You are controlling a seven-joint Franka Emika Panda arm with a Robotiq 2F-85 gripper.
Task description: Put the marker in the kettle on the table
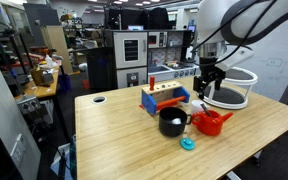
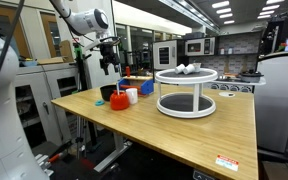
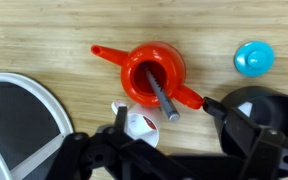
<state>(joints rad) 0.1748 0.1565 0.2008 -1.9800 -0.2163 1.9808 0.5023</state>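
Observation:
The marker is leaning out over the kettle's rim (image 3: 162, 97), and my open gripper is high above. So next I bring my gripper down with its fingers around the marker's loose end (image 3: 170, 113).
In the wrist view the red kettle (image 3: 152, 70) stands on the light wood table (image 3: 44, 40), spout pointing left. The marker (image 3: 162, 95), a slim grey-blue stick, leans out of the kettle's open top with its free end toward me. My gripper (image 3: 164, 125) hangs above the kettle, open, both black fingers (image 3: 212, 106) apart and touching nothing. In both exterior views the gripper (image 1: 208, 86) (image 2: 108, 62) hovers a little above the kettle (image 1: 212, 122) (image 2: 119, 100). The marker shows in those views as a grey stick poking up out of the kettle's top.
A black pot (image 1: 172, 122) (image 3: 269, 105) sits close beside the kettle, with a turquoise disc (image 1: 188, 144) (image 3: 254, 57) in front. A white cup (image 3: 139, 123) and a white round two-tier stand (image 1: 229, 90) (image 2: 186, 90) stand nearby. A blue and red toy box (image 1: 164, 97) lies behind.

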